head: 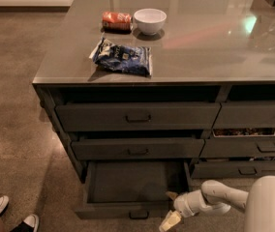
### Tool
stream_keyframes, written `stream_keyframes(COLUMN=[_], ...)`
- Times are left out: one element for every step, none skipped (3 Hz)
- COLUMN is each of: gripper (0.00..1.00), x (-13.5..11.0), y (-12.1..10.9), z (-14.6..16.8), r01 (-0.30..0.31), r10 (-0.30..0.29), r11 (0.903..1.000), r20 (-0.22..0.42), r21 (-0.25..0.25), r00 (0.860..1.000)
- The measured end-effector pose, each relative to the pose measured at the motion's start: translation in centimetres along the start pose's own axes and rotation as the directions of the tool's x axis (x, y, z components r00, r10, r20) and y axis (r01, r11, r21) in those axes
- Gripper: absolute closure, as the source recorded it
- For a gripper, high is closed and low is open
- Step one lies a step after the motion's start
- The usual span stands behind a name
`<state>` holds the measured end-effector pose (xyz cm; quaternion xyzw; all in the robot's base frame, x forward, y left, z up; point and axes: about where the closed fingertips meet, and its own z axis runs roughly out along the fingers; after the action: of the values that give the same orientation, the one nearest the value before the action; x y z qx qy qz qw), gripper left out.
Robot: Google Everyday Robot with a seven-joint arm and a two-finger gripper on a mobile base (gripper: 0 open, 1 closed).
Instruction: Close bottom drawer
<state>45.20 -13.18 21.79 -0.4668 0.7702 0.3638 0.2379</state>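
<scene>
The bottom drawer's front corner (173, 199) is under one finger of my gripper. I should back my gripper clear and push the front panel (160, 212) from outside.
The bottom drawer (128, 210) is the lowest of the wide dark grey stack and stands pulled out, its plain dark inside showing and empty. Its slim front panel carries a small dark pull handle (138, 215). My gripper (170, 211), pale with tan fingers, is at the drawer's front right corner, at the right end of the front panel. One fingertip (171, 195) lies over the drawer's right edge, the other (168, 222) sits in front of the panel. The white arm (224, 199) reaches in from the lower right.
Two taller wide drawers (137, 116) are above it, slightly out. Narrower drawers (253, 146) are to the right, one showing contents. On the grey counter (215, 57) lie a blue snack bag (123, 57), a white bowl (150, 20) and a red can (116, 20). Shoes (16, 216) show at lower left.
</scene>
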Motion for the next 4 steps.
stream_keyframes(gripper=[0.0,0.0,0.19,0.42], x=[-0.2,-1.9,-3.0,-2.5], y=[0.7,1.8,2.9,3.5], z=[-2.0,-4.8,-6.6,-6.4], r01=[0.019,0.072,0.103,0.092], r10=[-0.02,-0.076,-0.109,-0.095], r11=[0.9997,0.9959,0.9927,0.9951], r20=[0.028,0.079,0.106,0.107], r21=[0.016,0.054,0.064,0.037], r00=[0.999,0.994,0.988,0.99])
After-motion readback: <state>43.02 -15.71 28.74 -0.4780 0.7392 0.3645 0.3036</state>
